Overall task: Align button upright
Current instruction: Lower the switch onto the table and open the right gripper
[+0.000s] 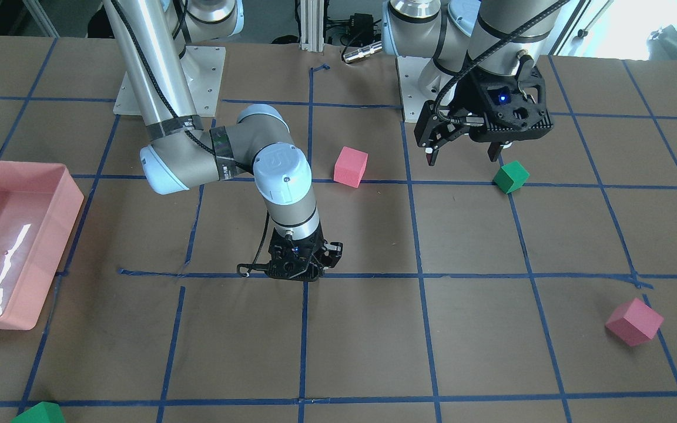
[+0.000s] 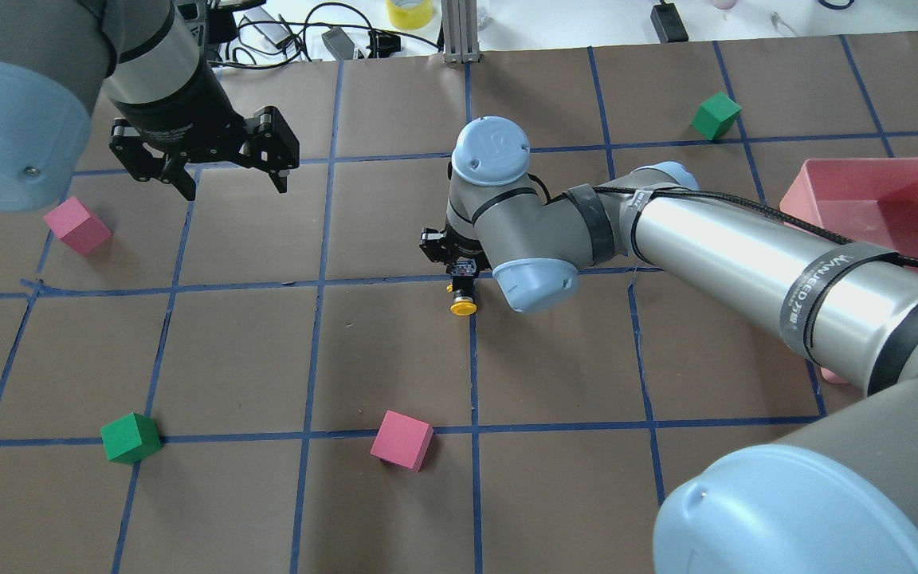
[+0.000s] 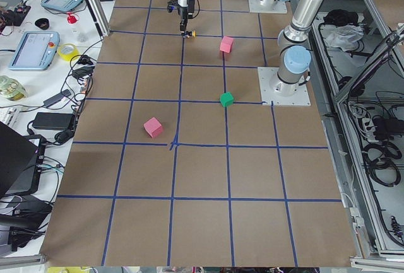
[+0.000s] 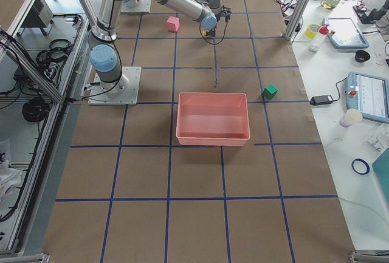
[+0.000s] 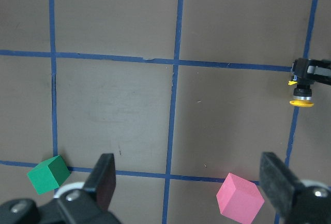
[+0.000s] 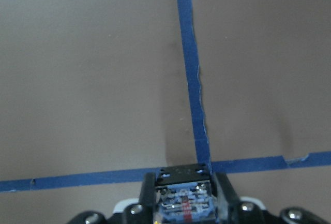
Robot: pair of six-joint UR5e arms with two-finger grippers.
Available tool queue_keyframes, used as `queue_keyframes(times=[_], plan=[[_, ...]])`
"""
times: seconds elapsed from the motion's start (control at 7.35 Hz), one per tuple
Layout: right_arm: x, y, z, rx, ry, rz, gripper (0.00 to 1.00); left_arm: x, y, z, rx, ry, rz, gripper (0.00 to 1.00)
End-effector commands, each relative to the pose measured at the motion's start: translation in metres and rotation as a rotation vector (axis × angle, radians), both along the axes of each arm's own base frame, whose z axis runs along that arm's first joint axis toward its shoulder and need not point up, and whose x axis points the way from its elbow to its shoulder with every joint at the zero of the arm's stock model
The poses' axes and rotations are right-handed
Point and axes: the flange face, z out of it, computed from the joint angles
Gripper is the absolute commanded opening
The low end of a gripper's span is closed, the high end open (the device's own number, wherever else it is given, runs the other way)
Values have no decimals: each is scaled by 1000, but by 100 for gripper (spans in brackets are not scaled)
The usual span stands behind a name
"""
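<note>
I expect the whole button [image 5: 302,88] to tip up in one piece when I tilt the yellow cap [image 5: 301,103], because the cap sticks straight out from the black body.
The button [image 2: 463,296] has a round yellow cap, a black body and a whitish base block. My right gripper [image 2: 459,271] is shut on the base block near the table's middle, low over a blue tape crossing. The cap sticks out sideways toward the robot's side. In the right wrist view the base block [image 6: 183,202] sits between the fingers [image 6: 226,195]. The left wrist view shows the button [image 5: 301,95] at its right edge. In the front-facing view my right gripper [image 1: 303,270] hides the button. My left gripper [image 2: 228,183] is open and empty, high above the table; it also shows in the front-facing view [image 1: 465,157].
A pink cube [image 2: 76,226] and a green cube [image 2: 131,438] lie on the robot's left. Another pink cube [image 2: 402,439] lies near the button, toward the robot. A second green cube [image 2: 715,115] and a pink tray [image 2: 825,171] are on the right.
</note>
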Motion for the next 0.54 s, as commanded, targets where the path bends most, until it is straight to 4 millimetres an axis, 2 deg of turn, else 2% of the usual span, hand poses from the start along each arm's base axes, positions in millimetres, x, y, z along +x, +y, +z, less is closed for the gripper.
queue_keyframes(times=[0.0, 0.14, 0.41], plan=[[-1, 2, -2, 12, 1, -2, 0, -1, 0, 0, -4, -1, -3, 100], [-1, 2, -2, 12, 1, -2, 14, -1, 1, 0, -2, -3, -2, 100], [-1, 3, -1, 19, -1, -10, 72, -2, 8, -5, 3, 1, 46, 100]])
